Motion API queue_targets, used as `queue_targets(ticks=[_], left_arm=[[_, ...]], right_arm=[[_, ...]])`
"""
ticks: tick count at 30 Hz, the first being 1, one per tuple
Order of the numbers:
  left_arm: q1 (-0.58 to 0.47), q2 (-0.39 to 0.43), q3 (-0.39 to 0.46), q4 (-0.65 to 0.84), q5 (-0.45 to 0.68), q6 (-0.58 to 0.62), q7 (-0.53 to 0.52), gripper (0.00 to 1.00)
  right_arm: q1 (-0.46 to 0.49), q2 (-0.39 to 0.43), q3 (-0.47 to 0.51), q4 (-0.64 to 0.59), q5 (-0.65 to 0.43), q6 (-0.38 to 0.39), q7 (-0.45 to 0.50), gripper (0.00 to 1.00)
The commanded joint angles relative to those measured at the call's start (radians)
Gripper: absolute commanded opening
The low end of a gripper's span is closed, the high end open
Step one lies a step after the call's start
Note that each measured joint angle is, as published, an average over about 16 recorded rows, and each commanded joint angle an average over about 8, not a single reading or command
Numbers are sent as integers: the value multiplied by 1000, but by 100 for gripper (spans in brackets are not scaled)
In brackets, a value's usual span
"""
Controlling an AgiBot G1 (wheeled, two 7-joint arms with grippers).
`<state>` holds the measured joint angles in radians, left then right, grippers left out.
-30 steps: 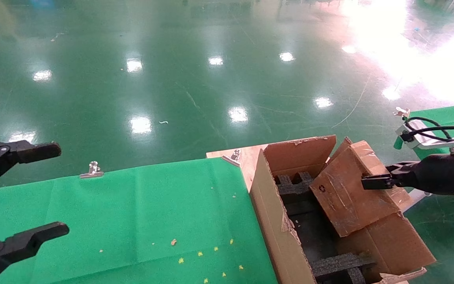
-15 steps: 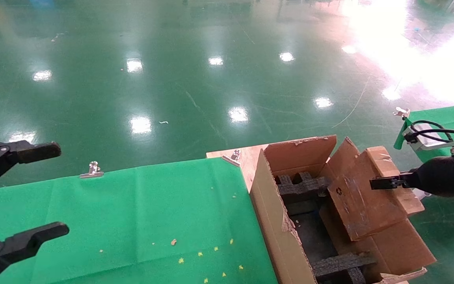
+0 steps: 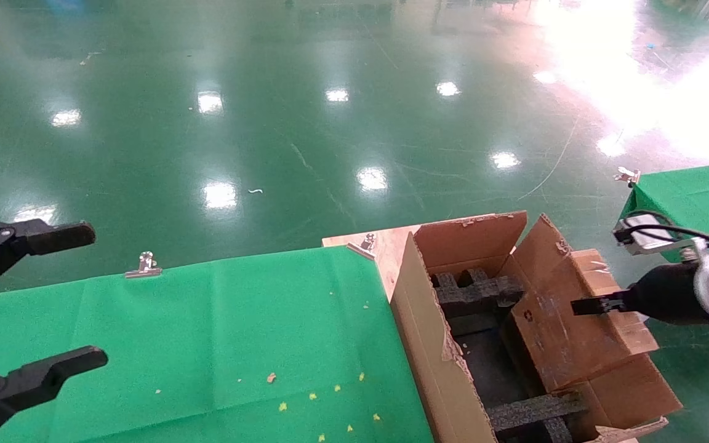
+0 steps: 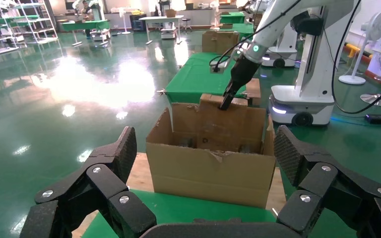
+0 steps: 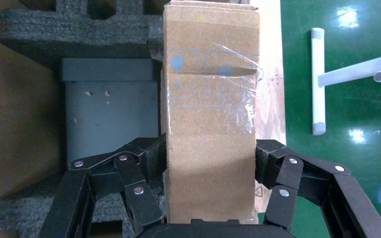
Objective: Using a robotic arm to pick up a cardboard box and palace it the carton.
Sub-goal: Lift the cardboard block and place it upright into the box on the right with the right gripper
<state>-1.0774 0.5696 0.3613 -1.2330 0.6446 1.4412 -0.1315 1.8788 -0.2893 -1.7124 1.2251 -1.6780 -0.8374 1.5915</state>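
Note:
The cardboard box [image 3: 555, 336] is hanging parallel to the free gap [image 3: 519, 350] between the foam inserts. My right gripper should go on moving the box down and inward until it stands in the carton.
The small brown cardboard box [image 3: 567, 335] stands tilted on edge, its lower part inside the large carton [image 3: 428, 351], against the carton's right flap. My right gripper [image 3: 585, 306], on the white arm with the green ring light, is shut on the box's upper end. In the right wrist view the black fingers [image 5: 144, 163] clamp both sides of the box [image 5: 211, 99] above the carton's black foam inserts [image 5: 54, 34]. My left gripper [image 3: 90, 295] hangs open and empty over the green table at the far left. It faces the carton [image 4: 208, 173] in the left wrist view.
A green cloth [image 3: 207, 332] covers the table left of the carton, held by metal clips [image 3: 144, 264]. A bare wooden corner [image 3: 385, 246] shows by the carton. A second green table [image 3: 699, 191] stands behind the right arm. A white robot base [image 4: 302, 99] stands beyond the carton.
My right gripper has moved down and to the right with the box. The box has tipped steeper and sunk deeper into the carton along its right flap. The left arm has not moved.

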Motion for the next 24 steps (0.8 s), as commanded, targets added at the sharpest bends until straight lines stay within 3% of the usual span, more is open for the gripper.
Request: queue_targets(ticks=[1, 13, 24], left_arm=[[0, 0, 0, 0, 0, 0, 0, 100], [0, 0, 0, 0, 0, 0, 0, 100], [0, 0, 0, 0, 0, 0, 0, 100]], right_arm=[[-17, -12, -7, -4, -4, 20, 17, 0], [-119, -139, -36, -129, 10, 124, 29, 0], [-217, -234, -42, -269, 87, 186, -41, 0]])
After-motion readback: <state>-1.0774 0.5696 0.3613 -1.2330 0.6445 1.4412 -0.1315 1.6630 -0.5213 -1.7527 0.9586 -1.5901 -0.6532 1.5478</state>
